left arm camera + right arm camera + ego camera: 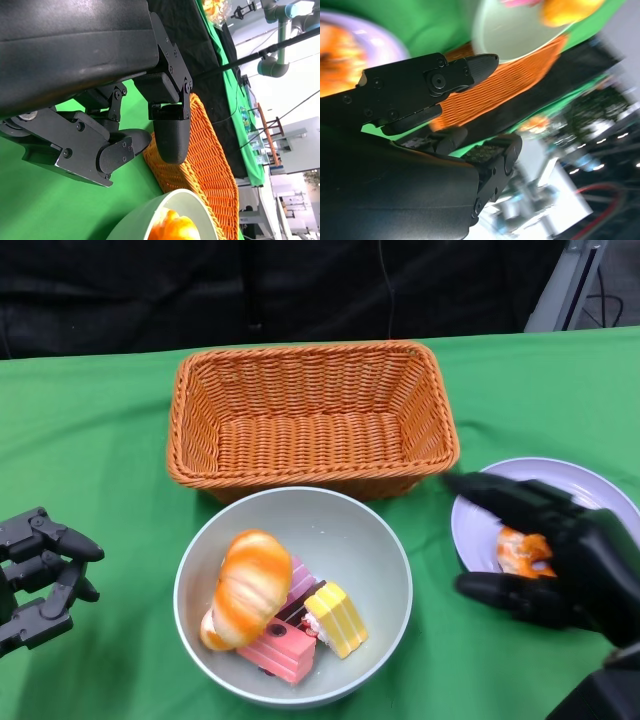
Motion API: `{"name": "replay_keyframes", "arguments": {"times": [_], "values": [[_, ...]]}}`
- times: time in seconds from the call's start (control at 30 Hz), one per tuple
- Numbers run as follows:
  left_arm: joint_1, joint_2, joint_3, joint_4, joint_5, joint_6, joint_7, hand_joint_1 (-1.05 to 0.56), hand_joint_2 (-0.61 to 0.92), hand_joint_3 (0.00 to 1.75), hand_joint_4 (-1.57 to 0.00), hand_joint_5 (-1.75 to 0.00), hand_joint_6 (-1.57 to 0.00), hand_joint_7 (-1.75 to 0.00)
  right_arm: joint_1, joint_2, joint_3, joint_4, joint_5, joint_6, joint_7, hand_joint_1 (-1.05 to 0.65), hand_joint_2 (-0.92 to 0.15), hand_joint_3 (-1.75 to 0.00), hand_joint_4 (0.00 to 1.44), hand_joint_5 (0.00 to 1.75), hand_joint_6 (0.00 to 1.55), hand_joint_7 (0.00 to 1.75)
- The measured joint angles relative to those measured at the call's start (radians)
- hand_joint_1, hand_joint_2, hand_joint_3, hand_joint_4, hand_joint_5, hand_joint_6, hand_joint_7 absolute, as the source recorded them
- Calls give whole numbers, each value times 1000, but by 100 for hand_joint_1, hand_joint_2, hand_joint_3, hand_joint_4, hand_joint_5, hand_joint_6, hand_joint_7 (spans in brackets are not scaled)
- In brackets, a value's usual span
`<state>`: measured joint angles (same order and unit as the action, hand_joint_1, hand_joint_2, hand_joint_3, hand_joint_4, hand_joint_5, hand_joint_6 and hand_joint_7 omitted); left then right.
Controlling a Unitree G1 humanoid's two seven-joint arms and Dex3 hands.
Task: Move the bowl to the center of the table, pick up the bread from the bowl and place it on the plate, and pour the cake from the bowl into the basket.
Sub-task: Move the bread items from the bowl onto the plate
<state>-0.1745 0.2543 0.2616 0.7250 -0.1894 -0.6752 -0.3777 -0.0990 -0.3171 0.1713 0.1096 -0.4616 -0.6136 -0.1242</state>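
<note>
A purple edge (300,578) shows beside the bread roll (252,590). I should expect a partly hidden purple cake when I pick up the roll.
The grey-green bowl (345,525) stands mid-table in front of the basket. In it lie an orange-and-white bread roll (250,585), a pink cake (285,650) and a yellow cake (337,618). The lavender plate (590,485) is at the right, with a large ring-shaped orange-and-white bread on it. My right hand (560,550) passes over that plate, fingers open, without closing on the bread. In the right wrist view the same hand (420,100) reaches past the plate (380,42). My left hand (40,575) rests left of the bowl, fingers loosely bent, holding nothing.
The orange wicker basket (310,350) stands empty behind the bowl, almost touching its far rim. Green cloth covers the table, and a black backdrop runs along the far edge. The left wrist view shows the basket (210,160) and the bowl rim (150,220) beyond the fingers.
</note>
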Motion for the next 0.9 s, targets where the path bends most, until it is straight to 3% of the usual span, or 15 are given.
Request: {"name": "replay_keyframes", "arguments": {"times": [0.3, 0.6, 0.9], "values": [[-4, 0, -5, 10, 2, -3, 0, -6, 66, 83, -78, -144, -82, -108, -146, 63, 124, -20, -5, 19, 147, -50, -89, -1, 68, 8, 68, 3], [-5, 0, -13, 16, 25, -17, 5, -6, 68, 81, -78, -142, -82, -106, -235, 122, 208, 61, -57, -6, 165, -51, -91, -1, 68, 6, 66, 0], [-7, -9, -20, 18, 23, -27, 5, -7, 65, 85, -83, -136, -84, -107, -365, 167, 310, 148, -194, 5, 174, -51, -91, 0, 63, 2, 60, 0]]}}
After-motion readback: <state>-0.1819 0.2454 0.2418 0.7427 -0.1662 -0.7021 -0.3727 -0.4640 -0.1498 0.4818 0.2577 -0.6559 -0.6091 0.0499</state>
